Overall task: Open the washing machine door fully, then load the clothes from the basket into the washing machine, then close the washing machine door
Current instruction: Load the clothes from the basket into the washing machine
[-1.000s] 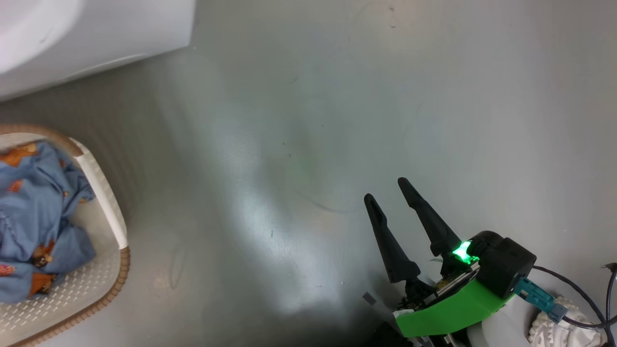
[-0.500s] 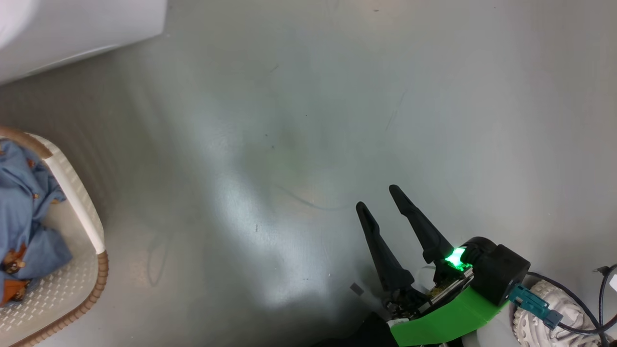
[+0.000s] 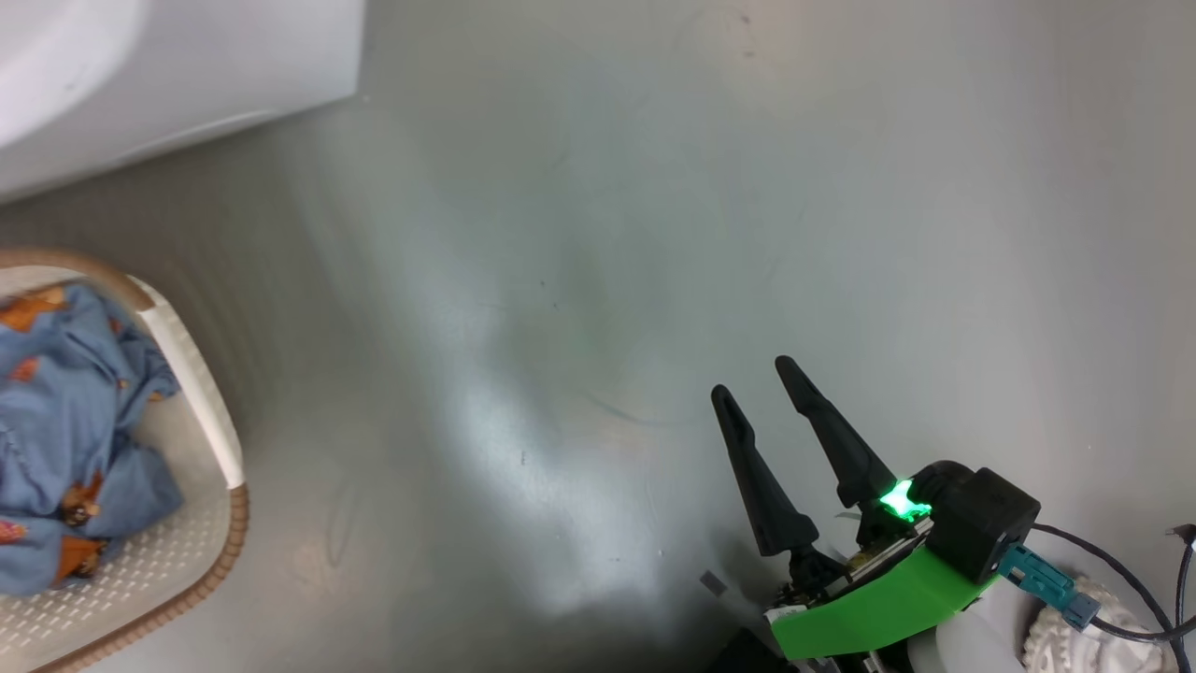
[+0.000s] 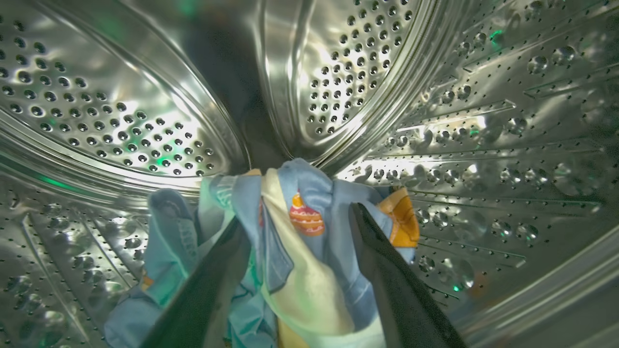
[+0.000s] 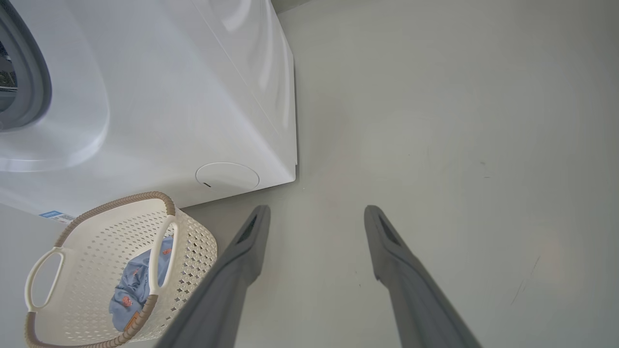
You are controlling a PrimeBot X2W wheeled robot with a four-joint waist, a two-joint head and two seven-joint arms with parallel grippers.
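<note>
Blue clothes (image 3: 77,449) are bunched up in a heap next to the basket's clear bottom (image 3: 181,439), so the whole heap should come out when I lift and leave the basket empty.
My left gripper (image 4: 296,215) is deep inside the washing machine's steel perforated drum (image 4: 145,121). Its dark fingers stand wide apart, open, with a bundle of light blue clothes (image 4: 309,232) lying between and over them. The white washing machine (image 5: 169,96) stands at the left, its corner (image 3: 140,84) at the head view's top left. The washing machine door is out of view. On the floor beside the machine, the cream basket (image 3: 201,365) (image 5: 193,241) holds more blue clothes (image 3: 65,421) (image 5: 135,285). My right gripper (image 3: 751,378) (image 5: 316,209) hangs open and empty over bare floor, right of the basket.
The grey rubber gasket (image 5: 29,87) shows at the machine's opening, and the round filter cap (image 5: 227,175) sits low on its front. Grey floor (image 3: 607,234) spreads between the basket and my right arm. Cables (image 3: 1121,570) trail at the lower right.
The head camera swung so the picture slid left, then came back. The basket, its clothes and my open right gripper keep their places.
</note>
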